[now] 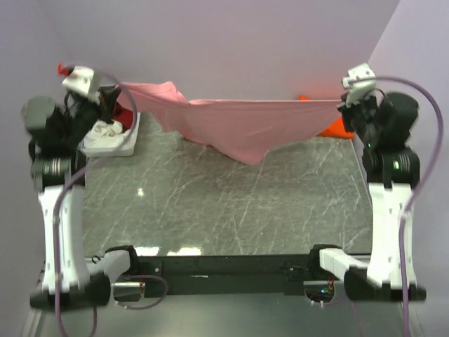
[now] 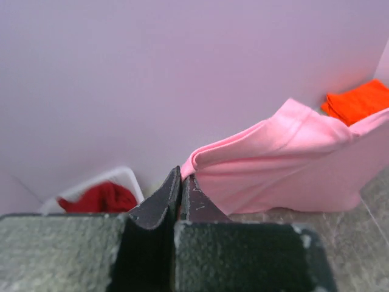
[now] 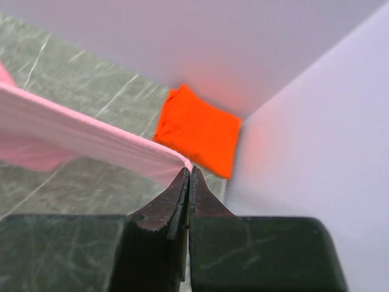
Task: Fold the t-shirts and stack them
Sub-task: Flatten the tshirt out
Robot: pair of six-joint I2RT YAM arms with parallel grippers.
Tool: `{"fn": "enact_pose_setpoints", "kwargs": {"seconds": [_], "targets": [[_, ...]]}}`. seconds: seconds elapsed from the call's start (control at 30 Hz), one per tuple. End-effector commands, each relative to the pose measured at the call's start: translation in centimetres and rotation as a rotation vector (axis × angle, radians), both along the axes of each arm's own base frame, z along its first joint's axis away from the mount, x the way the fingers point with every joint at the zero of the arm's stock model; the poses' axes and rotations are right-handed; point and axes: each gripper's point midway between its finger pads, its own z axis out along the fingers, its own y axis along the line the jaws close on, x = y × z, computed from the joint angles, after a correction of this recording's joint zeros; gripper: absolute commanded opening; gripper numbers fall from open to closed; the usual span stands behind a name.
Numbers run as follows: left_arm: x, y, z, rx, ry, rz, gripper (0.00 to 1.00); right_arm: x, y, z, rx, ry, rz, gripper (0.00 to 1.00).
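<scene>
The robot's left gripper holds the light pink t-shirt's end high above the table, so the robot should lower both grippers and spread the t-shirt over the open grey table.
The light pink t-shirt hangs stretched in the air across the back of the table, sagging to a point in the middle. My left gripper is shut on its left end, which shows in the left wrist view. My right gripper is shut on its right end, seen in the right wrist view. A folded bright orange t-shirt lies in the far right corner, also in the top view. A dark red t-shirt lies in the basket.
A white lattice basket stands at the far left, under my left gripper. The grey marbled table meets walls at the back and right. The arms' bases and a black rail run along the near edge.
</scene>
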Motion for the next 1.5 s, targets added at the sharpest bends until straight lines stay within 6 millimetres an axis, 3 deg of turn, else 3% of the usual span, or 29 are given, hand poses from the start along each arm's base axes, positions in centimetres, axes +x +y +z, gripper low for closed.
{"fn": "enact_pose_setpoints", "kwargs": {"seconds": [0.0,0.03,0.1,0.13,0.17,0.3,0.43,0.5,0.53,0.6,0.67,0.7,0.77,0.8,0.83,0.97,1.0,1.03,1.13,1.17,1.2,1.23,1.27,1.3,1.33,1.37,1.4,1.43,1.47], "targets": [[-5.8,0.2,4.1,0.075,-0.264,0.056,0.00,-5.3,-1.8,6.7,-0.046,-0.306,-0.107,0.00],[-9.3,-0.1,5.8,0.090,-0.353,0.076,0.00,-6.0,-2.0,6.2,-0.047,-0.315,-0.120,0.00],[-11.2,0.4,5.3,0.112,-0.394,0.121,0.00,-9.8,-2.4,8.3,-0.049,-0.431,-0.158,0.00],[-13.7,0.3,6.2,0.121,-0.448,0.136,0.00,-10.6,-2.5,8.2,-0.047,-0.449,-0.170,0.00],[-14.7,0.4,6.5,0.120,-0.464,0.154,0.00,-13.0,-2.6,9.3,-0.042,-0.510,-0.183,0.00],[-18.9,1.0,9.1,0.101,-0.541,0.229,0.01,-17.3,-3.1,11.0,-0.048,-0.621,-0.227,0.00],[-20.6,2.1,12.0,0.084,-0.601,0.301,0.01,-18.4,-3.4,13.3,-0.080,-0.682,-0.248,0.00],[-19.7,1.9,11.9,0.119,-0.575,0.290,0.01,-16.3,-3.6,13.2,-0.104,-0.639,-0.249,0.00],[-18.0,1.4,11.1,0.141,-0.519,0.246,0.00,-15.6,-3.7,13.4,-0.118,-0.631,-0.250,0.00],[-16.1,0.7,9.6,0.194,-0.448,0.187,0.00,-12.1,-3.8,11.4,-0.149,-0.541,-0.232,0.00],[-12.8,-0.2,6.2,0.237,-0.294,0.084,0.01,-8.9,-3.6,8.9,-0.178,-0.456,-0.201,0.00],[-11.7,-0.1,5.1,0.246,-0.253,0.079,0.01,-7.2,-3.7,6.4,-0.185,-0.389,-0.192,0.00],[-8.6,0.3,1.4,0.253,-0.146,0.056,0.01,-4.3,-3.7,3.0,-0.193,-0.301,-0.173,0.00],[-6.8,0.4,-1.3,0.254,-0.078,0.034,0.01,-2.7,-3.6,-0.1,-0.195,-0.231,-0.150,0.00],[-6.0,0.2,-2.7,0.254,-0.050,0.012,0.01,-1.1,-3.3,-2.0,-0.199,-0.185,-0.123,0.00],[-1.7,-0.5,-9.4,0.239,0.115,-0.063,0.01,2.7,-2.3,-10.0,-0.203,-0.009,-0.029,0.00],[-0.1,-0.6,-12.4,0.243,0.193,-0.073,0.01,3.3,-2.0,-12.5,-0.206,0.043,-0.003,0.00],[0.8,-0.8,-13.9,0.245,0.227,-0.077,0.01,4.3,-1.8,-14.7,-0.204,0.097,0.019,0.00],[4.3,-2.0,-19.5,0.265,0.336,-0.094,0.01,6.7,-1.5,-20.0,-0.221,0.208,0.055,0.00],[5.2,-3.0,-20.7,0.260,0.362,-0.104,0.01,7.5,-1.8,-21.0,-0.231,0.228,0.047,0.00],[7.3,-3.0,-23.6,0.269,0.431,-0.084,0.01,8.4,-1.9,-21.9,-0.240,0.247,0.044,0.00],[8.2,-3.5,-25.0,0.274,0.470,-0.077,0.01,9.8,-2.0,-24.6,-0.241,0.312,0.048,0.00],[9.4,-3.4,-26.2,0.274,0.506,-0.056,0.01,11.1,-2.2,-24.6,-0.245,0.316,0.041,0.00],[11.9,-3.0,-28.4,0.285,0.567,-0.010,0.01,12.1,-2.6,-25.3,-0.252,0.336,0.019,0.00],[12.7,-2.9,-29.8,0.287,0.621,0.005,0.01,13.1,-2.8,-28.3,-0.252,0.410,0.017,0.00],[13.8,-2.8,-30.6,0.275,0.660,0.025,0.01,14.8,-3.0,-27.5,-0.254,0.394,0.005,0.00],[16.5,-2.8,-31.4,0.274,0.684,0.035,0.01,15.6,-3.3,-29.8,-0.258,0.451,-0.005,0.00],[17.2,-2.5,-32.2,0.280,0.722,0.055,0.01,16.2,-3.4,-30.4,-0.264,0.469,-0.012,0.00],[19.3,-2.5,-32.6,0.282,0.722,0.065,0.01,17.3,-3.6,-29.8,-0.269,0.456,-0.022,0.00]]}}
